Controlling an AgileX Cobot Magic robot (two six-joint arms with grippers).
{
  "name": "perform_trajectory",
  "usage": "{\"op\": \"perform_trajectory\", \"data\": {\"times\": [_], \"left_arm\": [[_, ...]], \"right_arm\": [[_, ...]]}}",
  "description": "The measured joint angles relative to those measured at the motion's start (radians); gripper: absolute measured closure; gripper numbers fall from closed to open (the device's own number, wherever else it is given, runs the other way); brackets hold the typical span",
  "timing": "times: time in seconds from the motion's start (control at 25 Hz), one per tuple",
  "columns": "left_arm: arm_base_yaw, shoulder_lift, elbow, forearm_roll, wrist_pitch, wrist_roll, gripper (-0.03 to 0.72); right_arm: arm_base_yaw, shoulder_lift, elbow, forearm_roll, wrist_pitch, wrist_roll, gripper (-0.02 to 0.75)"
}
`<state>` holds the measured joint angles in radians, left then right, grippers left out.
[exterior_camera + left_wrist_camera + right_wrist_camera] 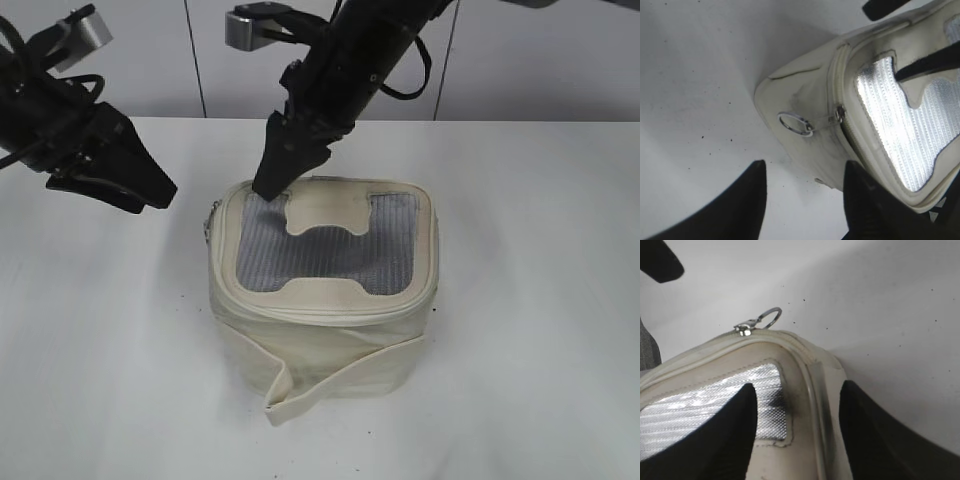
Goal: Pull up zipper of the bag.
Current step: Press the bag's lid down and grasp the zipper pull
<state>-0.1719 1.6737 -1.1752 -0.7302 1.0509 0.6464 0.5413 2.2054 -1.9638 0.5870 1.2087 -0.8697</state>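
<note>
My gripper will slide the pull tab (210,220) around to the bag's front when it pulls the silver ring, because the zipper track (325,319) bends around the bag's top rim.
The cream-white bag (320,335) stands mid-table, with its grey mesh top panel (265,255) facing up. The zipper track (856,142) runs round the top rim. Its silver pull tab and ring (796,123) hang at the bag's left rear corner, and they also show in the right wrist view (765,320) and in the exterior view (212,214). My right gripper (797,387) is open and straddles that corner's rim, one finger on the mesh and one outside (272,183). My left gripper (805,167) is open and empty over the table left of the bag (160,190), short of the ring.
A loose cream strap (330,385) lies against the bag's front base. The white table (520,300) extends around the bag. A pale wall stands behind the table.
</note>
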Motion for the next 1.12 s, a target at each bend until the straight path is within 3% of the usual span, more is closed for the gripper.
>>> {"op": "perform_trajectory", "data": {"times": [0.28, 0.64, 0.96, 1.12], "left_arm": [[0.000, 0.000, -0.002, -0.001, 0.000, 0.000, 0.302], [0.000, 0.000, -0.002, -0.008, -0.004, 0.002, 0.302], [-0.001, 0.004, -0.018, -0.008, -0.019, 0.175, 0.223], [-0.033, 0.004, -0.018, 0.064, -0.003, 0.266, 0.192]], "right_arm": [[0.000, 0.049, -0.004, 0.006, 0.001, -0.003, 0.363], [0.000, 0.052, -0.005, 0.000, 0.003, 0.000, 0.678], [0.000, 0.052, -0.005, -0.001, 0.004, 0.009, 0.678], [0.000, 0.049, -0.005, -0.006, 0.005, 0.010, 0.678]]}}
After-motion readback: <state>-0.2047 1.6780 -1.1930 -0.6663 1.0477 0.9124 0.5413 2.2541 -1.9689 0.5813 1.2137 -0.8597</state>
